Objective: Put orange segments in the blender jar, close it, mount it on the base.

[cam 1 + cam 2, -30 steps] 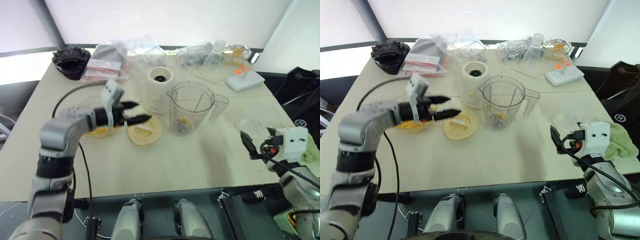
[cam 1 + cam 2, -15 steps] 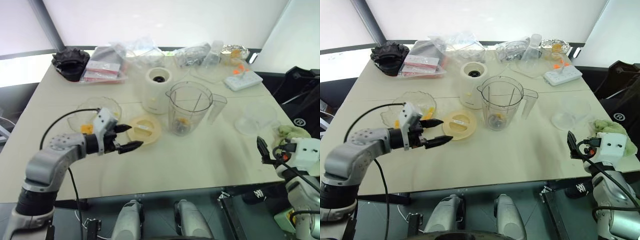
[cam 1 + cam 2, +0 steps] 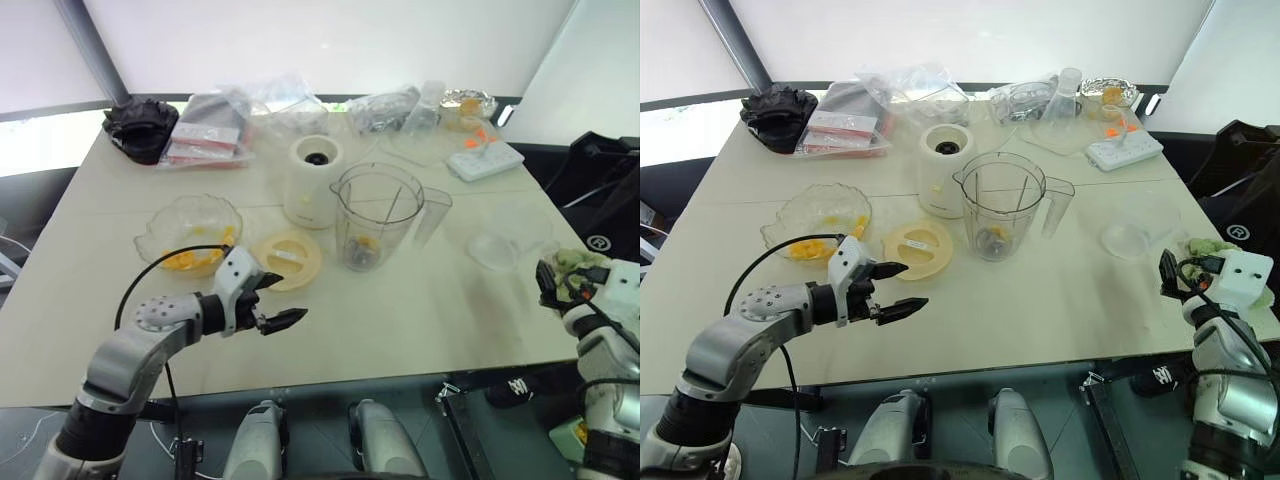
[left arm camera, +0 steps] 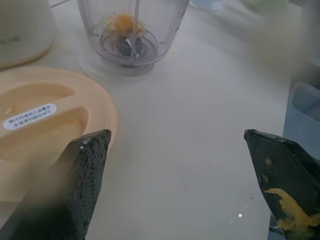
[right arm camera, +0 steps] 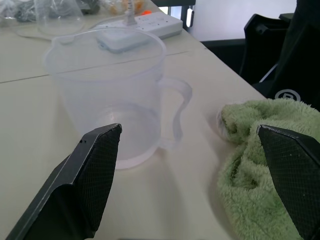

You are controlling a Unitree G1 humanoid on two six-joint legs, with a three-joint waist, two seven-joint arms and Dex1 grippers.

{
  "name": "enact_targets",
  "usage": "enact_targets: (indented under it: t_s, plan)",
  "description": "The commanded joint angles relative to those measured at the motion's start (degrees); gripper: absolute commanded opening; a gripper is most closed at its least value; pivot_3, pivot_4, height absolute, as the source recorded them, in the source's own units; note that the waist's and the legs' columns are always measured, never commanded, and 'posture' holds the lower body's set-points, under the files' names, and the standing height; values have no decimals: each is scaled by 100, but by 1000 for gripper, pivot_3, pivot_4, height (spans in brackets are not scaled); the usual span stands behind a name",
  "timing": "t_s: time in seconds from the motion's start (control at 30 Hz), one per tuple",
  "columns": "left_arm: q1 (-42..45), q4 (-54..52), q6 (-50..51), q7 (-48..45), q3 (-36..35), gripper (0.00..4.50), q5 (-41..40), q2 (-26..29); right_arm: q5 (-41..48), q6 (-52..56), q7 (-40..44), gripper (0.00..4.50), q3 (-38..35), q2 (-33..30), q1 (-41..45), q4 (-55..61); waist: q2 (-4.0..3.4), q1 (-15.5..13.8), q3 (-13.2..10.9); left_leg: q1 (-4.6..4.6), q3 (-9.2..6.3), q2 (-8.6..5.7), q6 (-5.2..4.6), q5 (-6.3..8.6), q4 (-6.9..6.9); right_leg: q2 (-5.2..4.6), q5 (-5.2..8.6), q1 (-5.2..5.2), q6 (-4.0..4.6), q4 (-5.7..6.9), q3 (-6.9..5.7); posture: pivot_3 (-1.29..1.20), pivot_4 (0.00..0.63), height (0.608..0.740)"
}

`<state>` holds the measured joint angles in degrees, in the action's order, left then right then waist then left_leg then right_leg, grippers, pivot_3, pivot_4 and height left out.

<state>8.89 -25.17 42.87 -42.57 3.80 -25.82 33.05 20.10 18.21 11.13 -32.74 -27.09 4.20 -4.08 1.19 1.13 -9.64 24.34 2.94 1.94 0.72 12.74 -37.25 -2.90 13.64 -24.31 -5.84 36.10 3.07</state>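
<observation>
The clear cup's handle (image 5: 181,112) stands upright ahead of my right gripper's open fingers, free of the green cloth (image 5: 250,172), so my right gripper should keep moving toward it and close there.
The clear blender jar (image 3: 378,212) stands upright mid-table, a few orange segments (image 4: 122,22) lying around its blade hub. Just left of and behind it is the cream-white base (image 3: 315,182). The flat cream-yellow lid (image 3: 288,260) lies in front of the base. More orange segments (image 3: 185,260) rest in a scalloped glass bowl (image 3: 175,213) at the left. My left gripper (image 3: 287,298) hovers low in front of the lid, open and empty, with pulp stuck on one finger (image 4: 282,197). Open too, my right gripper (image 3: 1167,272) is at the table's right edge.
A small clear handled cup (image 5: 110,75) and a green cloth (image 5: 255,150) lie just ahead of the right gripper. Plastic bags (image 3: 290,100), a red-and-white packet (image 3: 205,145), a black bundle (image 3: 140,120) and a white power strip (image 3: 488,160) line the far edge.
My left gripper came down and back from above the lid and bowl to the table's front. The right gripper swung out to the right edge. Both stayed open.
</observation>
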Motion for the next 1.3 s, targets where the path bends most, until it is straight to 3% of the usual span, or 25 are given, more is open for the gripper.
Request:
enact_targets:
  t_s: [0.03,0.37,1.3]
  plan:
    - [86,-173,-132,97,40,4452,40,-25,-103,-252,21,4500,-32,-218,274,-364,0,-2,0,0,1,0,0,0,0,0,0,0,0,0,0,0,150,740]
    - [49,-169,-450,52,408,4452,442,196,-263,-898,-5,4500,1,-478,966,-2044,-1,3,0,1,0,-2,-1,0,3,8,0,0,-1,-3,2,0,150,740]
    - [312,-91,-506,-43,511,4452,634,220,-395,-1846,-16,4500,247,-784,2307,-4281,-2,20,0,1,1,-1,-1,0,3,12,0,0,-1,-3,5,0,150,740]
